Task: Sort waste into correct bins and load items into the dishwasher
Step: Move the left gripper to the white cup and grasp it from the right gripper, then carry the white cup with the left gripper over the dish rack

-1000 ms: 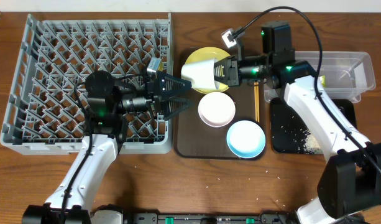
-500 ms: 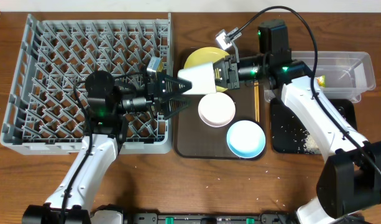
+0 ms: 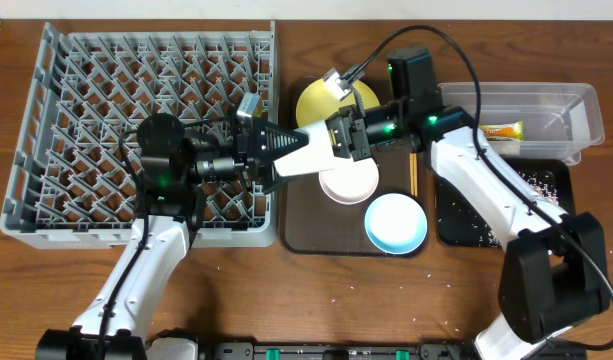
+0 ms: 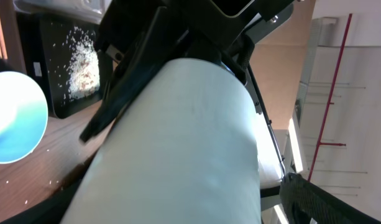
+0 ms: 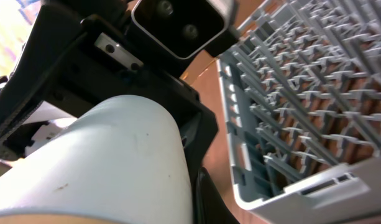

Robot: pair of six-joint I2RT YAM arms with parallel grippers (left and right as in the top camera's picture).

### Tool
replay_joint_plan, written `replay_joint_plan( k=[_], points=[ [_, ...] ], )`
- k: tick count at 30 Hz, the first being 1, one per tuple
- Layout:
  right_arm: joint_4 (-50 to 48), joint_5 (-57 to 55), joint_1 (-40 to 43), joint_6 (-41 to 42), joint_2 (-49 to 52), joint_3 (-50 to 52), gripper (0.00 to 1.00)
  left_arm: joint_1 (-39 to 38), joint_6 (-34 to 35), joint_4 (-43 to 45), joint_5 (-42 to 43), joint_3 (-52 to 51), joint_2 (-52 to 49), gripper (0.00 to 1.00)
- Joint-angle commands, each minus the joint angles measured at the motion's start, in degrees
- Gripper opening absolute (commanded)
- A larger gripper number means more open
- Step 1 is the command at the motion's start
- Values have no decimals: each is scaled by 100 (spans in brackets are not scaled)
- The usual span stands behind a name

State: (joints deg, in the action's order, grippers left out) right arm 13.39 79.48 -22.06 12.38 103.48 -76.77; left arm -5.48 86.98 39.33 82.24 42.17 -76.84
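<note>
My left gripper needs to take the cup's other end (image 3: 288,161), because my right gripper is holding the cup (image 3: 312,151) short of the grey dish rack. My left gripper should then set the cup there.
The small pale green cup (image 3: 314,150) hangs in the air between both grippers, above the gap between the grey dish rack (image 3: 46,120) and the brown tray (image 3: 306,225). My right gripper (image 3: 338,138) is shut on one end of it. My left gripper (image 3: 291,152) is open, its fingers on either side of the cup's other end. The cup fills the left wrist view (image 4: 178,137) and the right wrist view (image 5: 103,162). The yellow plate (image 3: 316,98), white bowl (image 3: 351,185), light blue bowl (image 3: 396,222) and chopsticks (image 3: 413,170) lie on the brown tray.
The clear container (image 3: 576,110) at the right holds the green-and-orange wrapper (image 3: 501,129). The black tray (image 3: 546,215) below it holds rice crumbs (image 3: 531,180). The rack's corner (image 5: 289,112) is close to the right gripper. A few crumbs lie on the table near the front.
My right gripper has carried the cup leftward off the tray, into the open fingers of the left gripper. The left arm has stayed nearly still.
</note>
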Motion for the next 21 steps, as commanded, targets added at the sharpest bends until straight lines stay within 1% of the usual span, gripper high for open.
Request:
replay_joint_plan(
  k=[1,4,7,9,10,13,14,15,17,19,21],
  points=[
    [11,326,-127,-131,160,33,1,-7,-120,85,-17,120,-22,88],
    [7,334,-101,-129,157,33,1,-7,-120,85,-17,120,-22,87],
    [7,332,-42,-129,160,33,1,-7,-120,85,-17,120,-22,80],
    [7,332,7,-129,160,33,1,-7,-122,85,-17,120,-22,67],
    [9,332,24,-127,160,33,1,-7,-120,85,-17,120,-22,63],
    [7,330,70,-127,160,33,2,-7,-120,85,-24,120,-22,47],
    [2,330,79,-127,160,33,8,-7,-120,85,-24,120,-22,43],
    [-15,330,90,-125,160,33,17,-7,-120,85,-24,118,-22,41],
    [-63,328,111,-101,160,33,47,-7,-120,85,-24,120,-22,38],
    [-155,328,166,-28,157,33,61,-7,-122,87,-24,120,-22,37],
    [-245,328,284,92,157,33,69,7,-146,90,-22,120,-22,36]
  ],
)
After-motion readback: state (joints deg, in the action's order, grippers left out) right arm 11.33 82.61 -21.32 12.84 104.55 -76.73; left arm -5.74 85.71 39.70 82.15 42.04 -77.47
